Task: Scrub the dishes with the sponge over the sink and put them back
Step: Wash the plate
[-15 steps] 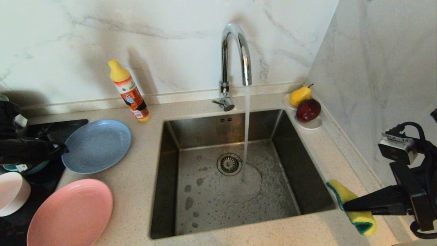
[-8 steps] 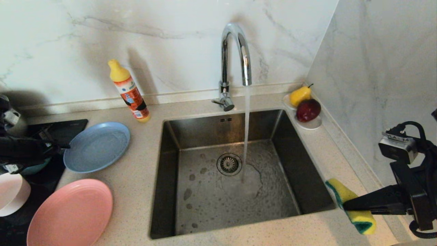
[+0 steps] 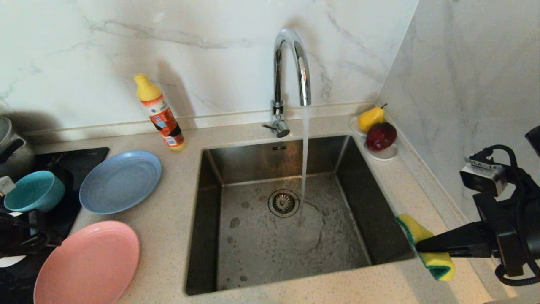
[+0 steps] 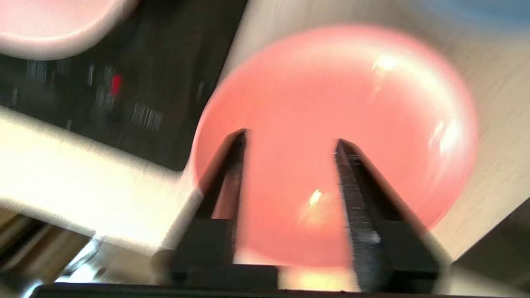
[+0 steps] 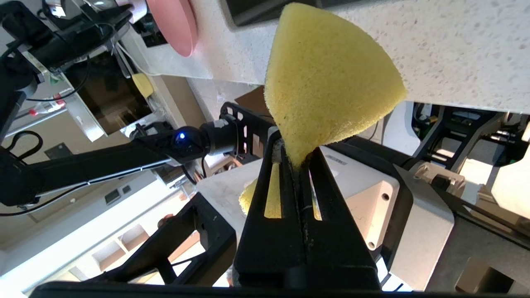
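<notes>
Next, I open my left gripper wider and put its fingers on both sides of the plate's rim on the hob's side (image 3: 42, 272) before I lift the plate, because both fingers are now above the pink plate's flat side (image 3: 91, 264).
Left of the sink (image 3: 209, 198) lie the blue-grey plate (image 3: 120, 181) and the salmon-pink plate (image 3: 86, 264). The teal bowl (image 3: 33, 191) stands free on the black hob, and the pale pink dish (image 4: 62, 25) sits near it, mostly hidden in the head view. My left gripper (image 3: 48, 242) is at the counter's front left; in the left wrist view it (image 4: 290, 140) hovers open above the pink plate (image 4: 372, 103), nothing between its fingers. Just right of the sink's front corner, my right gripper (image 3: 422, 249) is shut on the yellow-and-green sponge (image 3: 411, 230), pinched at its waist (image 5: 327, 74).
The tap (image 3: 291, 63) runs water into the basin beside the drain strainer (image 3: 283, 202). An orange detergent bottle (image 3: 160, 114) stands at the back wall. A saucer with pear and apple (image 3: 379, 135) fills the back right corner. A pot (image 3: 10, 145) sits on the back of the hob (image 3: 71, 162).
My left gripper has swung toward the counter's front, over the pink plate. The right gripper with the sponge has shifted slightly left.
</notes>
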